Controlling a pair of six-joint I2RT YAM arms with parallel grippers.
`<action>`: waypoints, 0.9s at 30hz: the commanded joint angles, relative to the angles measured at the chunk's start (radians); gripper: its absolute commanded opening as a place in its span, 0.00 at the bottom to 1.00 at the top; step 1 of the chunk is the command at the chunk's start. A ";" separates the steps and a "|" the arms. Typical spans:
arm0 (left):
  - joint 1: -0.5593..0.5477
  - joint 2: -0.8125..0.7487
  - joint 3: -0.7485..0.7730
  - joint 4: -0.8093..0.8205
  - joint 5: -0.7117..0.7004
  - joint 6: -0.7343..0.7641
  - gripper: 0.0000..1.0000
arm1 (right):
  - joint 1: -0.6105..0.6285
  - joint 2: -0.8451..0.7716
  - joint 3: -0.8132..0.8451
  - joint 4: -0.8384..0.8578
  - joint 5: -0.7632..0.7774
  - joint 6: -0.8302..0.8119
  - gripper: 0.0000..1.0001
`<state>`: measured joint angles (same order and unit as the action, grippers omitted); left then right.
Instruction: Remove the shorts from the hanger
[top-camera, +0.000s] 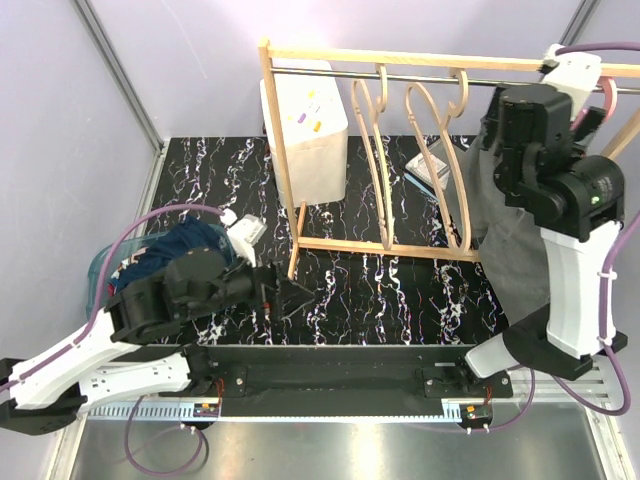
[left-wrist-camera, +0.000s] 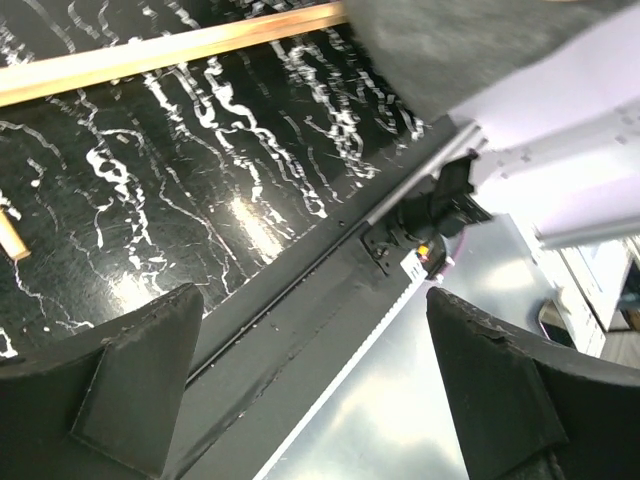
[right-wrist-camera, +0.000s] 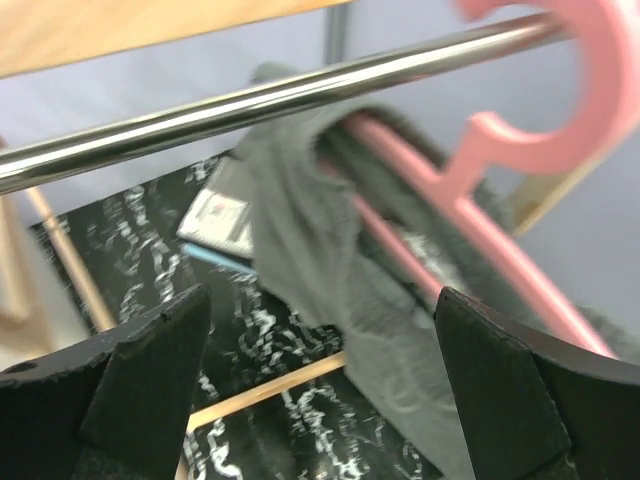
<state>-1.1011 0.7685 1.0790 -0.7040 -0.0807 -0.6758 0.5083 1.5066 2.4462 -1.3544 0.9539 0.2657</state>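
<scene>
Next, my right gripper grabs the hanger's arm (right-wrist-camera: 505, 255) and lifts it off the rod first, because the pink hanger (top-camera: 610, 92) is hanging on the rod far from my left gripper.
The dark grey shorts (top-camera: 500, 230) hang from a pink hanger (top-camera: 608, 95) on the metal rod (top-camera: 420, 80) at the rack's right end, partly behind my right arm. My right gripper (top-camera: 585, 112) is up by the rod, open and empty. In the right wrist view its fingers (right-wrist-camera: 150, 370) stand either side of the grey shorts (right-wrist-camera: 330, 250) and the pink hanger (right-wrist-camera: 520, 150). The navy shorts (top-camera: 195, 240) and multicolour shorts (top-camera: 135, 265) lie heaped at the left. My left gripper (top-camera: 285, 295) is open and empty, well above the table's front; it also shows in the left wrist view (left-wrist-camera: 312, 300).
Two bare wooden hangers (top-camera: 375, 150) (top-camera: 440, 160) hang on the rod of the wooden rack (top-camera: 285, 170). A white bin (top-camera: 310, 130) stands behind the rack. A flat booklet (top-camera: 430, 170) lies at the back. A teal basket (top-camera: 95, 275) holds the heaped shorts.
</scene>
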 joint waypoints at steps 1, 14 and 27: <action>-0.003 -0.075 -0.040 0.051 0.075 0.064 0.96 | -0.062 -0.086 -0.065 0.097 0.103 -0.092 0.98; -0.005 -0.115 0.166 -0.201 0.022 0.258 0.99 | -0.321 -0.235 -0.438 0.330 -0.001 -0.160 0.97; -0.005 -0.066 0.236 -0.267 0.025 0.395 0.99 | -0.358 -0.324 -0.604 0.250 -0.225 -0.061 0.86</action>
<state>-1.1015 0.6907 1.2621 -0.9672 -0.0399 -0.3450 0.1558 1.2095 1.8454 -1.0298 0.8711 0.1032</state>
